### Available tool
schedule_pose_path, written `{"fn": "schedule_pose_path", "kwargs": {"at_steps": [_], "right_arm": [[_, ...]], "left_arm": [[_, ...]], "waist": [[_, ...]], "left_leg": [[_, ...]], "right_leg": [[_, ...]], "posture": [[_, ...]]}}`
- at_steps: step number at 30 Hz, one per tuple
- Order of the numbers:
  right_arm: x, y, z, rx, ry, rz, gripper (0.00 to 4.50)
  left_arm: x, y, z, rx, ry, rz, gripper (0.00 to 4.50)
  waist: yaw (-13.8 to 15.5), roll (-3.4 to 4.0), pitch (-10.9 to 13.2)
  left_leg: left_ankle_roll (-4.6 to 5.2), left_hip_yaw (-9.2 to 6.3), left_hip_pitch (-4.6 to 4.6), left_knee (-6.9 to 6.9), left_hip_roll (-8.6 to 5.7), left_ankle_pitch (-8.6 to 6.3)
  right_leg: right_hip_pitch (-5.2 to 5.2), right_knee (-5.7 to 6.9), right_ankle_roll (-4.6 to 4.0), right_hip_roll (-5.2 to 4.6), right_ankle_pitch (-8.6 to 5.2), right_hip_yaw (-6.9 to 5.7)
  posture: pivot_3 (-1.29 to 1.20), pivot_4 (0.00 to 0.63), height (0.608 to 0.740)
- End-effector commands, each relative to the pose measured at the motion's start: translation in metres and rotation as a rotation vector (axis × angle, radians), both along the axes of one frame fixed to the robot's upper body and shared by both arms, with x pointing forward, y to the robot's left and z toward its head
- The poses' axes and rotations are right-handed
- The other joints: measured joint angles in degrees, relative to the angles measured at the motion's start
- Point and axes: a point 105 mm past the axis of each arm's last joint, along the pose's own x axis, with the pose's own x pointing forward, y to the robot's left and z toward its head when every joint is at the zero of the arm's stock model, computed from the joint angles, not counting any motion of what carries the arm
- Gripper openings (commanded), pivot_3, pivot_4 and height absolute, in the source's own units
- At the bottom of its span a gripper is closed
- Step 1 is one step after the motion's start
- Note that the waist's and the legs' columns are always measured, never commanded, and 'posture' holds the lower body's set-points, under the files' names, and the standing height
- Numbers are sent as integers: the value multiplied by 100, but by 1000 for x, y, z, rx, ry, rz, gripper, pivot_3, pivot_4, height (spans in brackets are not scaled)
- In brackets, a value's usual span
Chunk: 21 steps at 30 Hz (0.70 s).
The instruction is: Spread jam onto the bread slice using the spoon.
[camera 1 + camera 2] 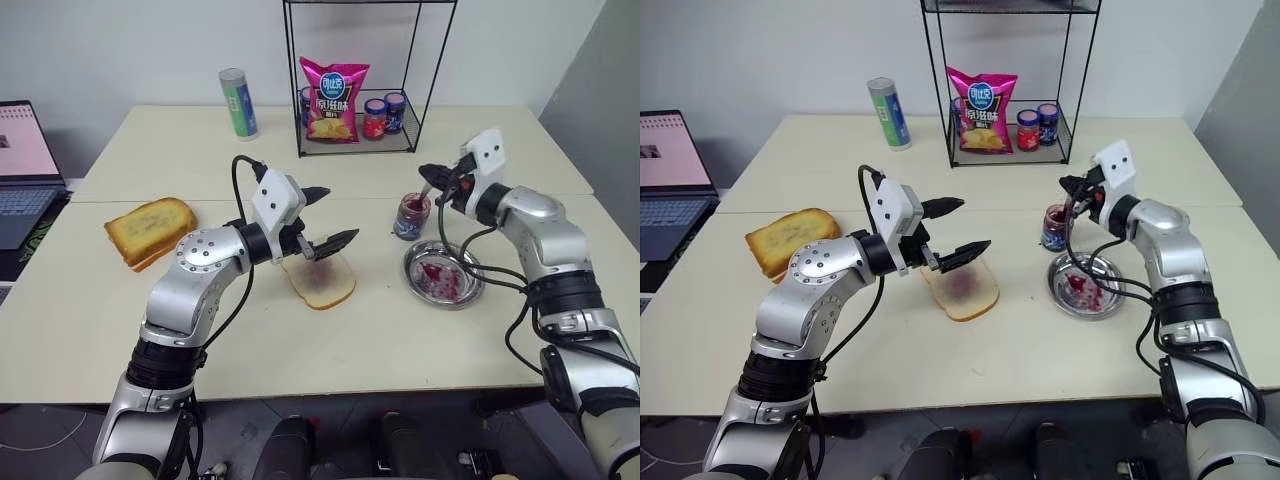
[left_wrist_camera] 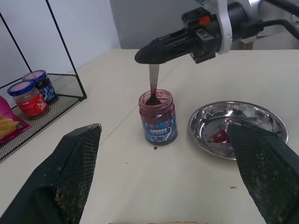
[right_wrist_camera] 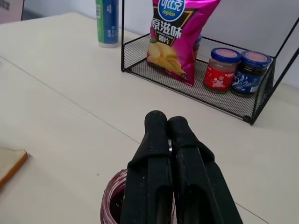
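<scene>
The spoon's bowl (image 2: 153, 100) is pointing straight down in the jam jar and would drop jam. My right gripper should tip the spoon's handle (image 2: 154, 74) toward level as it lifts the spoon out.
The pale bread slice (image 1: 322, 283) lies at the table's middle with a purple-red jam smear (image 1: 962, 283) on it. My left gripper (image 1: 338, 213) hovers just above the slice, its jaws wide open and holding nothing. To the right, my right gripper (image 2: 140, 55) is shut on the handle of the slim silver spoon (image 2: 153, 81). The spoon hangs straight down with its bowl inside the open jam jar (image 2: 158, 116), which holds dark red jam (image 2: 154, 100). In the right wrist view the fingers (image 3: 156, 140) press together above the jar (image 3: 112, 200).
A round steel dish (image 2: 261, 114) smeared with jam stands beside the jar. A golden toasted slice (image 1: 150, 228) lies at the left and a laptop (image 1: 25, 170) at the far left. At the back stand a can (image 1: 238, 103) and a wire rack (image 1: 420, 75) holding a chip bag (image 1: 335, 98) and two lidded jars (image 1: 385, 115).
</scene>
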Motion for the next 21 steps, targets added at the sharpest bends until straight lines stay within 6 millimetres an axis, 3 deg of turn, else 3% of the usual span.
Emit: {"fn": "schedule_pose_path", "kwargs": {"at_steps": [1,8,21], "right_arm": [[-2,1,5,-31,-32,14,33],[-4,12,-9,71,95,33,33],[6,-2,14,446,288,-98,33]], "left_arm": [[-5,-4,13,-8,-63,-16,4500],[-5,-6,14,-11,-69,-17,4500],[-2,-4,14,-9,-76,-2,4500]], "waist": [[0,0,0],[0,0,0],[-5,1,1]], "left_leg": [[0,0,0,0,0,0],[0,-1,1,0,0,0],[0,-4,1,-4,0,0]], "right_leg": [[0,0,0,0,0,0],[0,1,-1,-1,0,-1],[-2,5,-2,-1,1,-3]], "posture": [[0,150,740],[0,150,740],[0,150,740]]}}
